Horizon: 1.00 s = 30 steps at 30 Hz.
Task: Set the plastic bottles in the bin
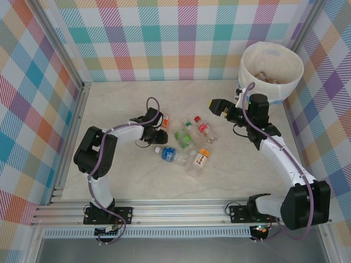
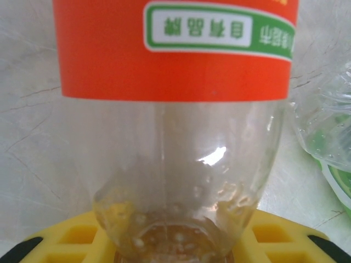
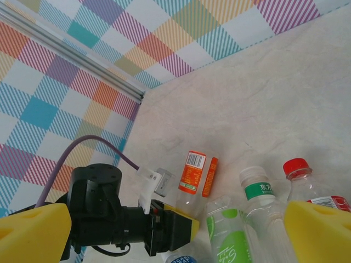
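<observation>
My gripper is to lift the orange-labelled bottle (image 1: 165,121). The bottle will come away alone, because a gap (image 1: 173,126) separates it from the green-labelled bottle.
Several plastic bottles lie in a cluster mid-table. My left gripper (image 1: 160,127) (image 2: 175,244) is closed on the neck end of a clear bottle with an orange label (image 1: 165,120) (image 2: 175,49) (image 3: 193,174), which lies on the table; yellow fingers (image 2: 66,241) press it from both sides. Beside it lie a green-labelled bottle (image 1: 184,137) (image 3: 227,235), a red-capped one (image 1: 204,129) (image 3: 299,170), a blue-labelled one (image 1: 171,155) and an orange-capped one (image 1: 202,157). My right gripper (image 1: 222,108) (image 3: 175,235) hangs open above the table, between the cluster and the bin (image 1: 263,82) at the back right.
The cream bin holds some bottles (image 1: 267,78). Checked walls close the table at the back and both sides. The left arm's body (image 3: 104,219) and its purple cable (image 3: 93,145) lie low over the table left of the cluster. A metal rail (image 1: 164,211) runs along the near edge.
</observation>
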Each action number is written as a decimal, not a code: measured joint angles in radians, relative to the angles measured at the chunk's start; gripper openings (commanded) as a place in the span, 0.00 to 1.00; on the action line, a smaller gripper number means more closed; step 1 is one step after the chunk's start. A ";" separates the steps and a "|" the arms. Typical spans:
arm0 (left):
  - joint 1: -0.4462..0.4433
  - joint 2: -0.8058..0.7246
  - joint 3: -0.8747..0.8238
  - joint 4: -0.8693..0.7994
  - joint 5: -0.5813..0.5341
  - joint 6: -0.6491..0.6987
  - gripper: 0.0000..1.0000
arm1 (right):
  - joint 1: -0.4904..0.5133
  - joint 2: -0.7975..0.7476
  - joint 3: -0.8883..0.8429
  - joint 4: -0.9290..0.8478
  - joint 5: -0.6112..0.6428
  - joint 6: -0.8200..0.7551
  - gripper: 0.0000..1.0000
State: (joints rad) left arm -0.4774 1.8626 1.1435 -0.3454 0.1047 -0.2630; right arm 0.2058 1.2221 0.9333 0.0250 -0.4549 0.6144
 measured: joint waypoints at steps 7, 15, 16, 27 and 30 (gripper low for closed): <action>0.000 -0.012 -0.002 0.003 -0.003 0.021 0.00 | 0.021 0.027 0.023 -0.004 0.011 0.000 1.00; 0.000 -0.156 -0.065 0.061 0.044 0.021 0.00 | 0.045 0.068 0.040 -0.005 0.025 0.007 1.00; 0.000 -0.181 -0.075 0.076 0.055 0.020 0.00 | 0.052 0.076 0.044 -0.005 0.025 0.007 1.00; 0.000 -0.434 -0.196 0.218 0.318 0.022 0.00 | 0.164 0.201 0.116 0.022 -0.035 0.010 1.00; 0.000 -0.482 -0.206 0.250 0.401 0.021 0.00 | 0.200 0.237 0.144 0.054 -0.075 0.006 1.00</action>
State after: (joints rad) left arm -0.4774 1.3808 0.9375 -0.0956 0.5060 -0.2417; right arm 0.4053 1.4586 1.0771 0.0792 -0.5297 0.6205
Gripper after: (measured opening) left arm 0.406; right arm 0.996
